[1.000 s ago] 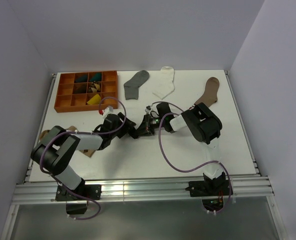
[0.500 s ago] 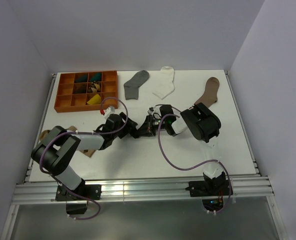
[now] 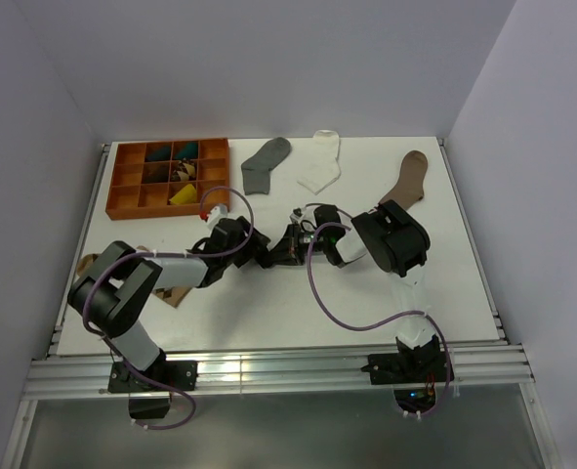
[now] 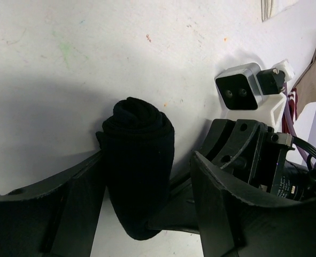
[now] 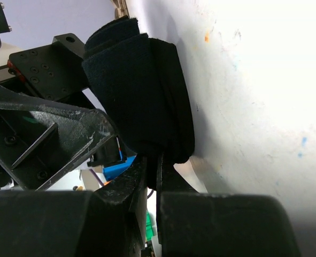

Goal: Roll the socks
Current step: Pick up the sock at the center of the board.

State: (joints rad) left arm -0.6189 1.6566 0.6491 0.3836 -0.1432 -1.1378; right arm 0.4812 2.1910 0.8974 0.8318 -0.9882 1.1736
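Observation:
My right gripper is pinching the rolled black sock's edge [image 5: 169, 154], so it should let go and move back before my left gripper takes the roll to the orange tray [image 3: 128, 174].
The black sock [image 4: 138, 140] lies rolled up on the white table. In the left wrist view my left gripper [image 4: 147, 176] stands open around the roll: its left finger [image 4: 67, 203] touches the fabric and its right finger [image 4: 222, 209] stands a little apart. My right gripper [image 5: 156, 160] is shut on the lower edge of the same roll [image 5: 131, 85]. In the top view both grippers meet at mid-table, left [image 3: 262, 254] and right [image 3: 290, 244]. The grey sock [image 3: 266, 163] and the white sock [image 3: 321, 164] lie flat at the back.
An orange compartment tray [image 3: 132, 200] sits at the back left. A brown sock [image 3: 408, 179] lies at the back right. A tan patterned sock [image 3: 93, 262] is partly hidden under the left arm. The right wrist's camera [image 4: 242, 92] is close to the left fingers.
My left gripper has edged to the right, closer around the black roll. The right gripper has kept its pinch and barely shifted.

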